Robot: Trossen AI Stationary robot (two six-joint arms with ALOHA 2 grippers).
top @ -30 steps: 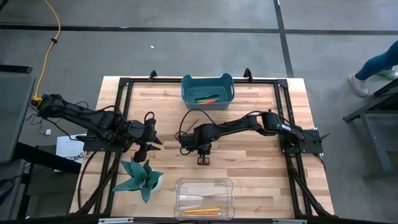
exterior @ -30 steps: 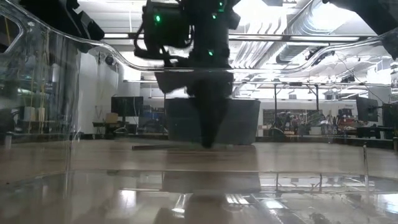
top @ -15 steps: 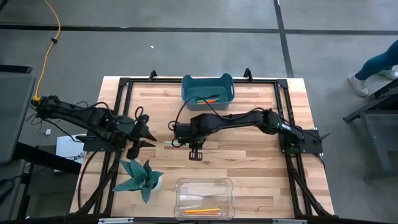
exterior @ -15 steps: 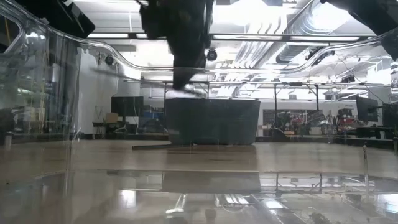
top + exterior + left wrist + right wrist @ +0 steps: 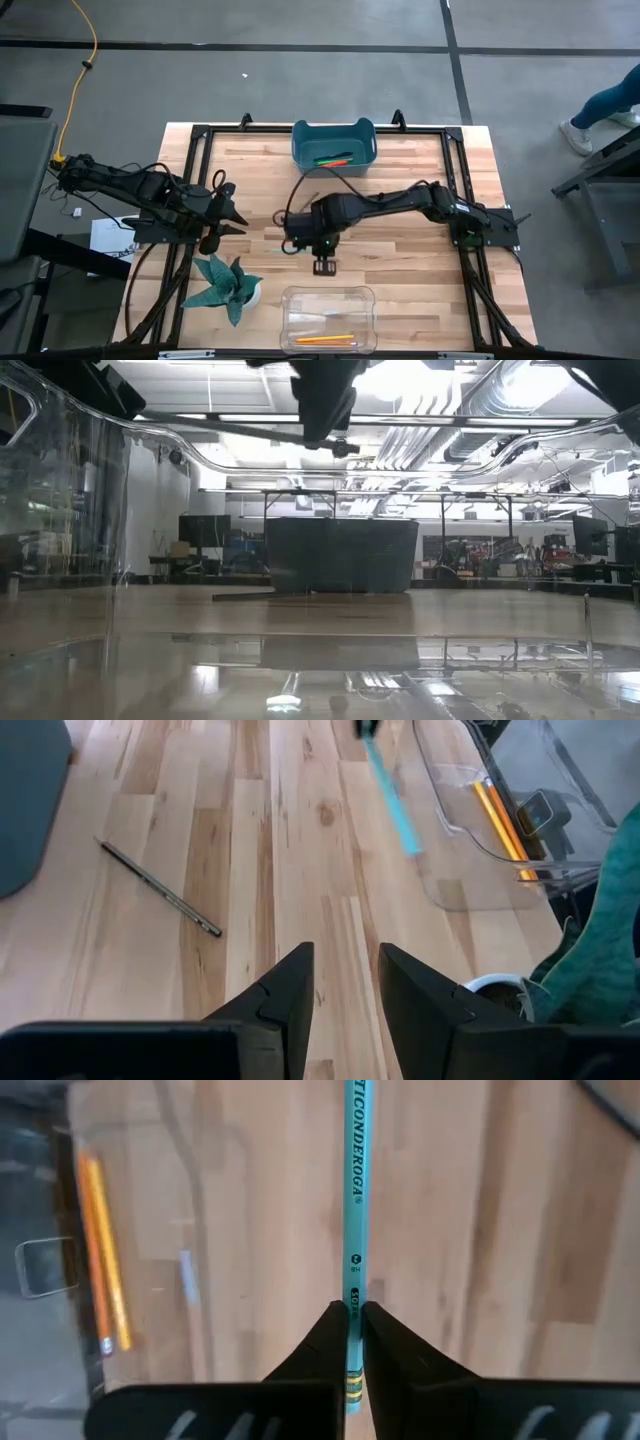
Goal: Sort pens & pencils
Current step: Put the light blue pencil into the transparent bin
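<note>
The teal pencil is nearly parallel to the yellow pencil, so the robot's right gripper goes on carrying the teal pencil until it hangs over the clear tray's open bottom, and then lets go.
A light teal pencil hangs above the table's middle, with my right gripper shut on it. The low view shows the pencil high over the boards, close to level. A dark pencil lies flat on the wood. My left gripper stands open to the left of the table's middle, with nothing between its fingers. The green and red pens lie in the blue bin at the far edge. Orange and yellow pencils lie in the clear tray at the near edge. My right gripper pinches the teal pencil near its banded end between its two fingers. The fingers come from above, pointing steeply down, and the shaft runs out past their tips. The pencil is lifted clear of the table and sits nearly level.
A green artificial plant in a white pot stands at the near left, beside the clear tray. Black frame rails edge the table. A person's leg shows on the floor beyond the right side.
My right gripper has risen from the tabletop with the teal pencil, which is now lifted clear and level, and has shifted a little toward the near edge. My left gripper has drawn back slightly toward the table's left edge, still open.
</note>
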